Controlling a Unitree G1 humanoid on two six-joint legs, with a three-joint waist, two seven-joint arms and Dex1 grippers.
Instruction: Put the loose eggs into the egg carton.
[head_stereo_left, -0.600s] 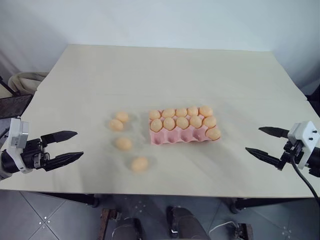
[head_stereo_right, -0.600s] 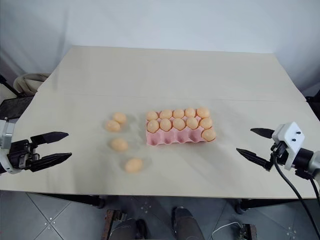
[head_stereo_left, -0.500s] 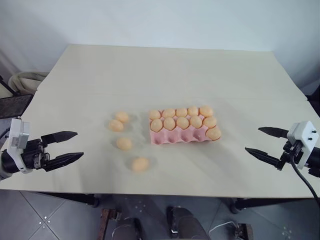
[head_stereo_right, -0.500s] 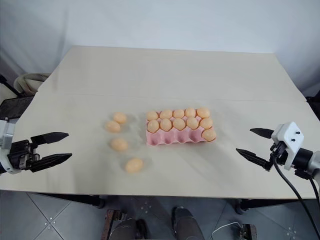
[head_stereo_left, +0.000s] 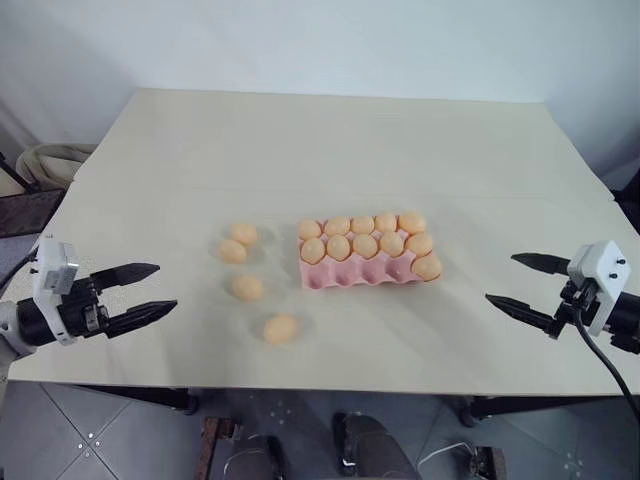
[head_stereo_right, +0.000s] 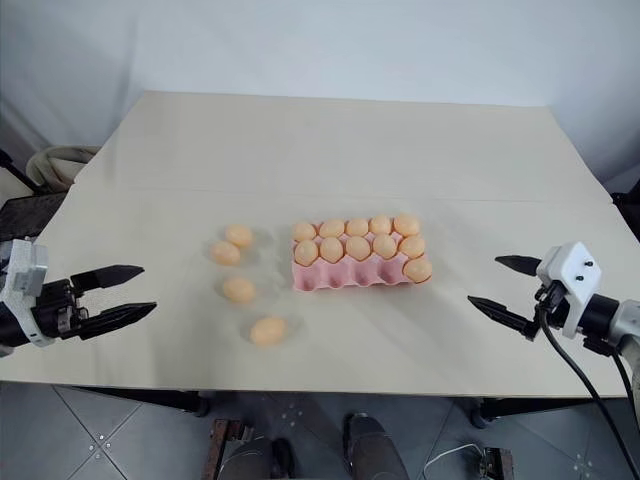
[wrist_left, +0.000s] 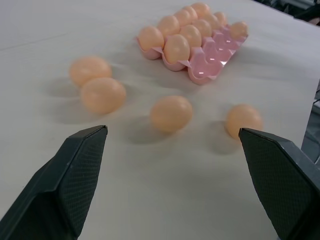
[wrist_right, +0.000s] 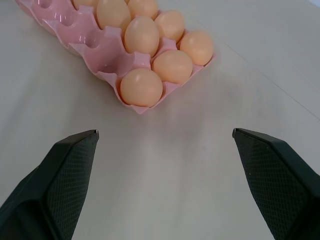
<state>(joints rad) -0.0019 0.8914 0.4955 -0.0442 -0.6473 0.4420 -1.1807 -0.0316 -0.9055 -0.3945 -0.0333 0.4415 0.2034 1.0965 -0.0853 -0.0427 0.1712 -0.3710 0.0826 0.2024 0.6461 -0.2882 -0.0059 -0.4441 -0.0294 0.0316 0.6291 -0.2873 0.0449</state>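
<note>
The egg (head_stereo_left: 281, 329) nearest the table's front edge lies free of the other eggs, so my left gripper should keep going toward it, open, and close around its sides.
The pink egg carton (head_stereo_left: 345, 278) lies mid-table, its two back rows full of eggs and one egg (head_stereo_left: 427, 266) at the right end of its front row. Several loose eggs lie to its left: two close together (head_stereo_left: 243, 233) (head_stereo_left: 232, 251), one nearer (head_stereo_left: 247, 288) and one nearest the front edge (head_stereo_left: 280, 328). My left gripper (head_stereo_left: 163, 287) hovers open at the table's front left, pointing toward the loose eggs (wrist_left: 171, 113), nothing between its fingers. My right gripper (head_stereo_left: 502, 279) hovers open at the front right, pointing at the carton's right end (wrist_right: 107, 52), also holding nothing.
The pale table (head_stereo_left: 330, 150) has bare surface behind and to the right of the carton. Its front edge runs just below both grippers. A beige bundle (head_stereo_left: 45, 160) sits off the table's far-left side. A white wall stands behind.
My left gripper has edged a little to the right, toward the loose eggs. The right gripper has barely shifted. Eggs and carton lie as before.
</note>
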